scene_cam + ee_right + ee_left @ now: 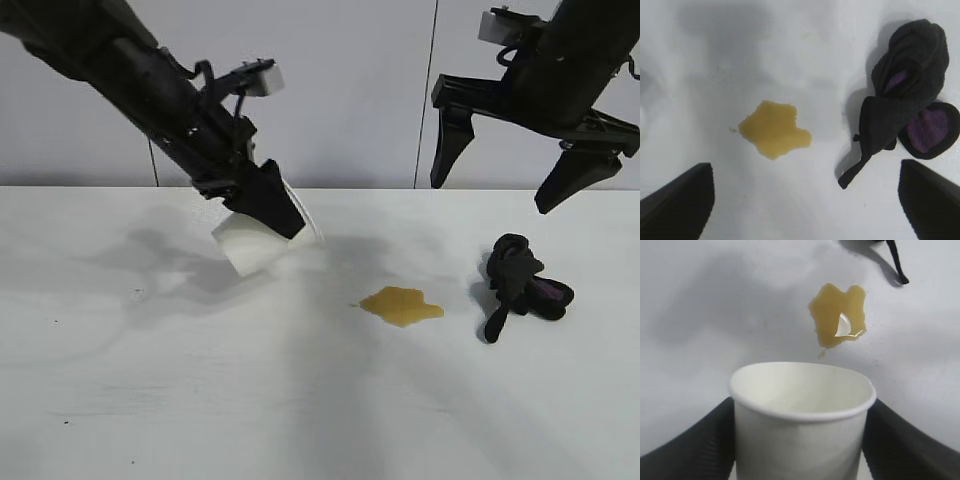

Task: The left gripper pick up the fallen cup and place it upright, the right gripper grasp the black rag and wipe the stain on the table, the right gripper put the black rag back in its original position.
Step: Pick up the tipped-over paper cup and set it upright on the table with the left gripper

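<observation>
The yellow-brown stain (402, 306) has a stray drop (733, 130) next to it, so the stain will come off and leave fine droplets when the robot wipes with the black rag.
My left gripper (272, 222) is shut on the white paper cup (248, 247) left of the table's centre. The cup is tilted, its base low near the table (150, 380) and its open mouth towards the stain. In the left wrist view both fingers (695, 450) press the cup (802, 410) at its sides. The yellow-brown stain (400, 305) lies flat near the centre. Right of it the bunched black rag (520, 283) lies with a strip dangling. My right gripper (492, 194) hangs open high above the rag and holds nothing. Its wrist view shows rag (910, 110) and stain (774, 129).
A pale wall with vertical seams stands behind the table's far edge. The arms cast broad grey shadows on the white top around the cup and the stain.
</observation>
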You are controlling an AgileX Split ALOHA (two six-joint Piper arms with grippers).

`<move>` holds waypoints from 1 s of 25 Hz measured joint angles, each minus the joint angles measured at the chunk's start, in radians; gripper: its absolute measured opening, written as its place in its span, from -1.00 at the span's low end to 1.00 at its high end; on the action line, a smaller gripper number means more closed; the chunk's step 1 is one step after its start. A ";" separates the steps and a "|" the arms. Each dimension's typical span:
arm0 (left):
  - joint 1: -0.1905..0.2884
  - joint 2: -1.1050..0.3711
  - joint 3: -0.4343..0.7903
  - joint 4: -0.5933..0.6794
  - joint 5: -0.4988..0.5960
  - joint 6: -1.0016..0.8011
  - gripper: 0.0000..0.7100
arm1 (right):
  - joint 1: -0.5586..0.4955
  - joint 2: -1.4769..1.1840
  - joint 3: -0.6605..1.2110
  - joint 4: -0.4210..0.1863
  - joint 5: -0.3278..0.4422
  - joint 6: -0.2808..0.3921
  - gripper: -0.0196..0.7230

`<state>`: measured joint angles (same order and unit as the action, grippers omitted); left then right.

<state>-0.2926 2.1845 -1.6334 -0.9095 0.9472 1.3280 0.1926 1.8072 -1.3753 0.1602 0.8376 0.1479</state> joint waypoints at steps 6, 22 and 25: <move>0.096 -0.054 0.104 -0.192 0.130 0.262 0.31 | 0.000 -0.001 -0.021 -0.001 0.000 0.000 0.92; 0.177 -0.058 0.316 -0.519 0.204 0.895 0.31 | 0.000 -0.002 -0.022 -0.002 -0.001 0.000 0.92; 0.177 -0.041 0.316 -0.574 0.212 0.979 0.31 | 0.000 -0.002 -0.022 -0.003 -0.008 0.000 0.92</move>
<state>-0.1157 2.1439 -1.3171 -1.4837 1.1588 2.3069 0.1926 1.8047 -1.3970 0.1571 0.8292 0.1479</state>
